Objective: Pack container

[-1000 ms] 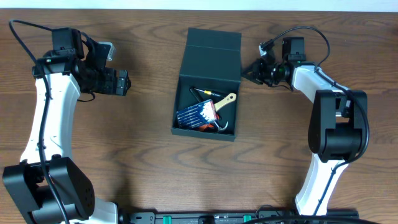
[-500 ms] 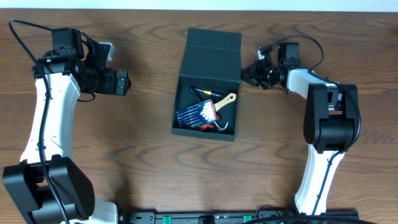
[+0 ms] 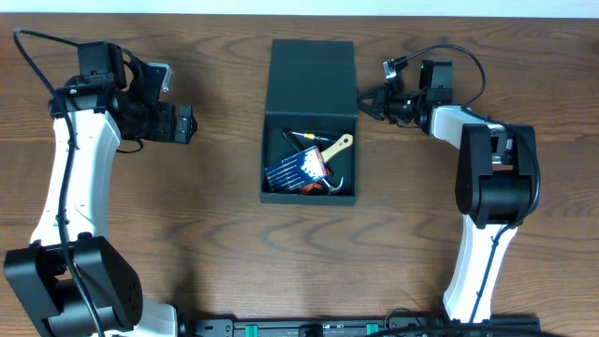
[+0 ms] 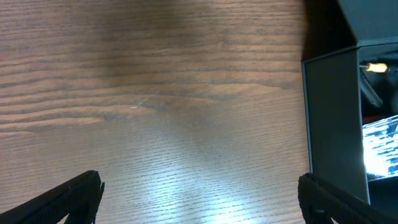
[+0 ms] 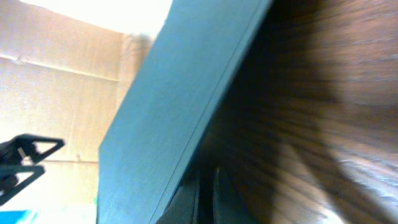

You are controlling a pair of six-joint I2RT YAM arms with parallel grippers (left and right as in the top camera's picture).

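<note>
My left gripper needs to come to the opposite edge (image 3: 270, 92) after I ease back and before I close the lid, since only my right gripper meets the open lid's edge (image 3: 355, 92).
The container (image 3: 263, 159) is a dark teal-black square box in the middle of the table, its flap lid (image 3: 311, 77) open toward the far side. Inside lie a blue case of screwdrivers (image 3: 296, 170), a wooden-handled tool (image 3: 337, 146) and a dark pen-like tool (image 3: 304, 138). My right gripper (image 3: 368, 101) is shut, its tips against the lid's right edge. In the right wrist view the lid (image 5: 180, 93) fills the left, with the shut fingers (image 5: 208, 193) below. My left gripper (image 3: 185, 124) is open and empty, well left of the box. The left wrist view shows the box wall (image 4: 333, 118) beyond the spread fingers (image 4: 201, 205).
The wooden table (image 3: 187, 234) surrounds the box. A small red and white item (image 3: 323, 187) lies at the box's near wall. The right arm's cable (image 3: 459, 51) loops above its wrist. A pale strip runs along the far table edge.
The container has turned from a tilted pose to square with the table, its lid shifting left. My right gripper moved left and slightly farther away along the lid's edge. The left arm stayed still.
</note>
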